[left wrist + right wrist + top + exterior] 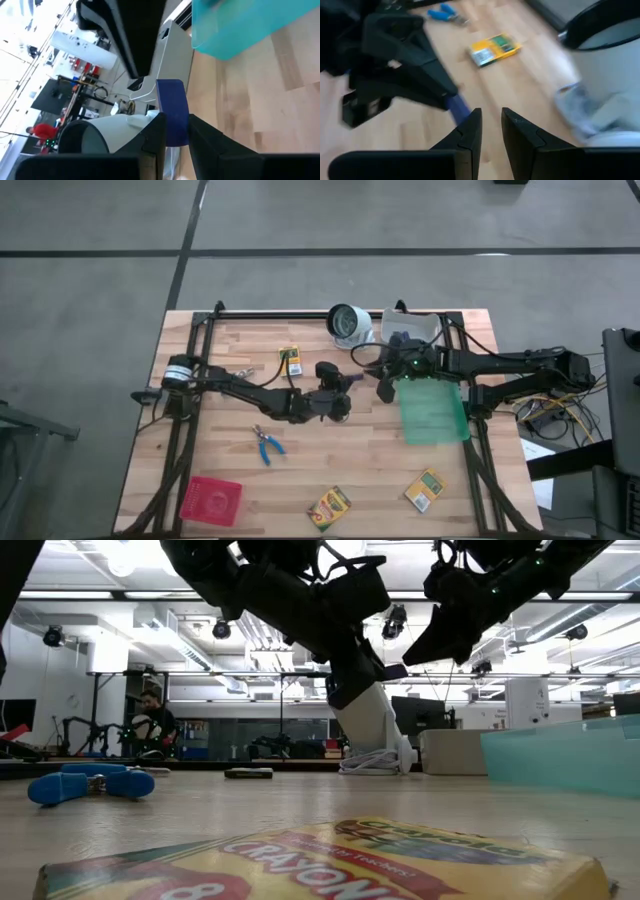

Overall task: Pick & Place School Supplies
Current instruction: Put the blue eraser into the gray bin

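Observation:
The purple piece's loose end [461, 114] is beside my right gripper's nearly closed fingers, so next I open them wide and line them up before I close them around that end [171, 91].
My left gripper [350, 383] hovers over the table's middle, shut on a small purple piece [172, 112]. My right gripper [384, 390] is just right of it, beside the green bin [432, 412]. Its fingers are narrowly open around nothing [491, 117], and the purple piece [458, 106] shows just beyond one of them. One crayon box [290, 360] lies flat toward the far edge, and two [328, 507] [425, 490] lie near the near edge. The blue-handled tool [267, 446] lies left of centre. My left gripper pinches the purple piece between its two fingers, which close on the piece's lower part [174, 135]. The upper end [170, 90] sticks out past the fingertips. The piece is lifted clear of the table.
A white-grey round object [350, 323] and a white bin [415, 328] stand at the far edge. The red tray [211, 500] sits at the near left corner. Bare wood shows between the tool and the near crayon boxes. A person in red [42, 132] is far off in the room.

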You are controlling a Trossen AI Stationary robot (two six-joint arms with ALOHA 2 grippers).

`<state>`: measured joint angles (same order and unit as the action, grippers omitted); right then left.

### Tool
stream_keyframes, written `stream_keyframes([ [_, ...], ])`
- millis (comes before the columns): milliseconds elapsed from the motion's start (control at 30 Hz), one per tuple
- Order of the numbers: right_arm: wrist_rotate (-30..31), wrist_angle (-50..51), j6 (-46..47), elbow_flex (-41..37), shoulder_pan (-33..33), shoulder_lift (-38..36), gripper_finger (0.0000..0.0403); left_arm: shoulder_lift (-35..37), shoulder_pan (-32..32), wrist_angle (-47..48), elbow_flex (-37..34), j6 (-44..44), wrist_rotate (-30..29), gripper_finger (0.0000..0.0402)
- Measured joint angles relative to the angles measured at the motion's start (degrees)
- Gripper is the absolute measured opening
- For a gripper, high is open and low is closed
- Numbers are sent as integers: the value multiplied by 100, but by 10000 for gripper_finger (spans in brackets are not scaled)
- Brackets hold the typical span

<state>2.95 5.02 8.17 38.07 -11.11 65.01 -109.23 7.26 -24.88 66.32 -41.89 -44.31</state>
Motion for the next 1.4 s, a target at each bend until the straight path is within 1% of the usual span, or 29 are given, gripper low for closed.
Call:
stream_keyframes([
  [67,-260,193,60,1,2,0,68,26,93,4,0,-13,-8,71],
  [133,-296,220,151,-27,29,0,68,70,203,0,0,-133,-114,71],
  [200,-290,210,147,-67,74,0,68,116,324,-13,0,-349,-351,71],
  [300,-293,210,-194,-96,180,0,68,170,468,-11,0,-525,-776,71],
  [367,-294,140,-414,-97,262,0,68,188,503,-11,0,-538,-937,71],
  [500,-299,-84,-604,-99,498,0,68,188,521,52,0,-534,-965,71],
  [667,-301,48,-535,-101,733,0,68,188,523,95,0,-498,-1116,71],
  [767,-299,47,-522,-101,752,0,68,188,523,94,0,-494,-1223,71],
  [1100,-296,26,-517,-101,750,0,69,188,521,95,-2,-466,-1233,71],
  [1233,-296,13,-536,-101,750,0,84,188,523,96,-2,-466,-1224,71],
  [1400,-290,-14,-444,-101,750,0,120,188,523,96,-2,-464,-1218,71],
])
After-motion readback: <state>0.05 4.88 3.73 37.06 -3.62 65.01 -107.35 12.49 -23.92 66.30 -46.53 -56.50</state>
